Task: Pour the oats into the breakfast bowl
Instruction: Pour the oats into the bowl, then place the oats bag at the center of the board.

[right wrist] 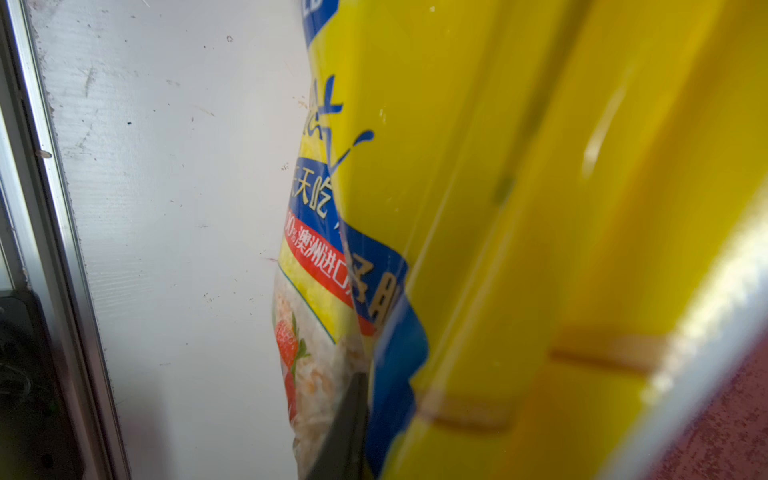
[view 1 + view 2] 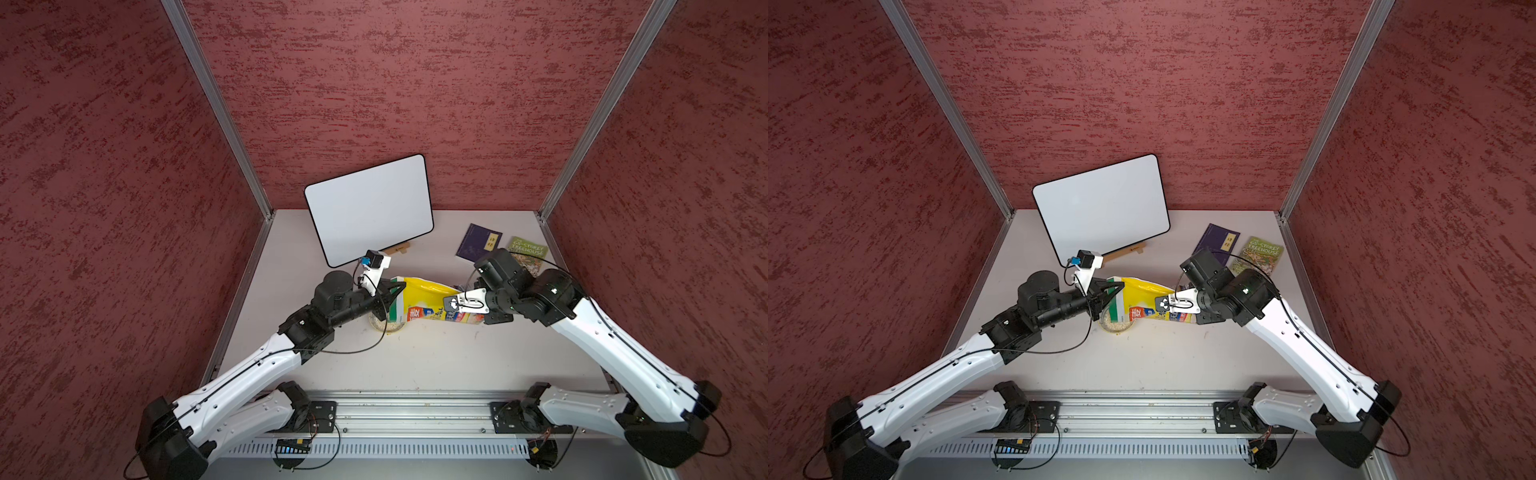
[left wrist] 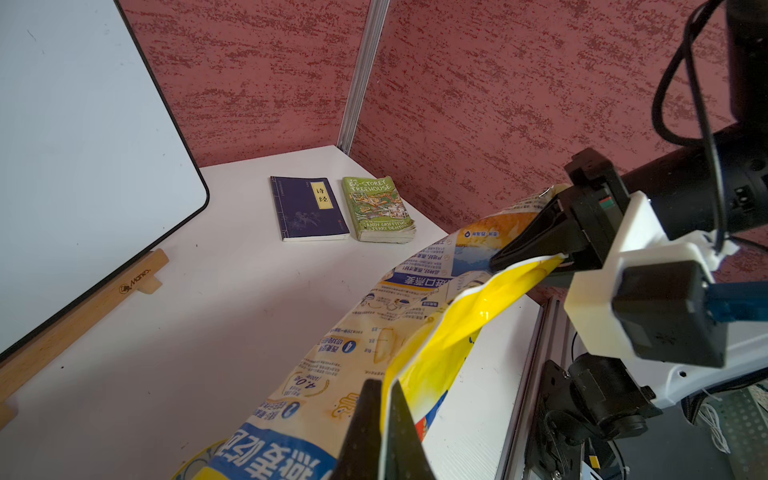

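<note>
Oats lie in the bowl [image 2: 388, 326] and the bag's opening is held by my left gripper, so my right gripper should keep bringing down the bag's bottom end [image 2: 473, 318] until it rests.
The yellow oats bag [image 2: 424, 296] [image 2: 1138, 293] hangs nearly level between my two grippers, its green-white mouth end lowered over the breakfast bowl [image 2: 387, 332] [image 2: 1118, 333]. Pale oats [image 2: 379, 322] [image 2: 1109, 322] lie in the bowl, which the bag and left gripper partly cover. My left gripper [image 2: 399, 287] [image 3: 384, 384] is shut on the bag's mouth edge. My right gripper [image 3: 496, 262] is shut on the bag's far bottom end. In the right wrist view one dark finger [image 1: 351, 424] presses against the bag [image 1: 457, 166], and the other finger is hidden behind it.
A whiteboard [image 2: 370, 208] leans on a wooden stand [image 3: 83, 316] behind the left gripper. A dark blue book [image 2: 478, 242] and a green book [image 2: 527, 248] lie at the back right, near the right arm's wrist. Red walls close three sides; a metal rail [image 2: 415, 409] runs along the front.
</note>
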Controlling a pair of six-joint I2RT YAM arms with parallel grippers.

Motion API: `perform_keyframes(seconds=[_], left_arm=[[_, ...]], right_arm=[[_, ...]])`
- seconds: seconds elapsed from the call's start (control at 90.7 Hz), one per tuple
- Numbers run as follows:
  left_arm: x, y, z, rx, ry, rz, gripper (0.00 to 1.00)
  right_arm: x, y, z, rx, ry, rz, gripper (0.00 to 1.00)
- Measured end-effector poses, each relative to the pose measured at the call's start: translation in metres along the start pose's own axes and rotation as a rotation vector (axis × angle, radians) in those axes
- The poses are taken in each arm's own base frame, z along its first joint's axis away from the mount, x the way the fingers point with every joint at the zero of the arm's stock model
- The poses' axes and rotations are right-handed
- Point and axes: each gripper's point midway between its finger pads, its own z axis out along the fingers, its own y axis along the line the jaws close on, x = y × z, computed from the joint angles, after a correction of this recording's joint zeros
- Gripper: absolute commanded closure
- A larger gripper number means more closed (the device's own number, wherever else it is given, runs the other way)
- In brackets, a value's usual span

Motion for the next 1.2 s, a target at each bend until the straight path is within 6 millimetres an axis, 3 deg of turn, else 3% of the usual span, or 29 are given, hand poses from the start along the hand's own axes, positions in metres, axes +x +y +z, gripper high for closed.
perform_keyframes(seconds=[0.165,0.54,1.091,1.201], left_arm=[[-0.01,-0.007,0.009,0.007,0.035,0.037,1.0],[-0.003,-0.005,0.04,-0.011,0.147,0.081,1.0],[-0.004,-0.002,0.054,-0.022,0.161,0.095,1.0],[-0.006,0.0,0.055,-0.033,0.156,0.097,1.0]], right_arm=[[0.005,0.008,0.01,0.001,-0.084,0.101,1.0],[0.015,0.029,0.052,-0.08,-0.195,0.297,0.97],[0.026,0.022,0.056,-0.076,-0.205,0.402,0.7],[0.024,0.022,0.055,-0.078,-0.213,0.407,0.59]])
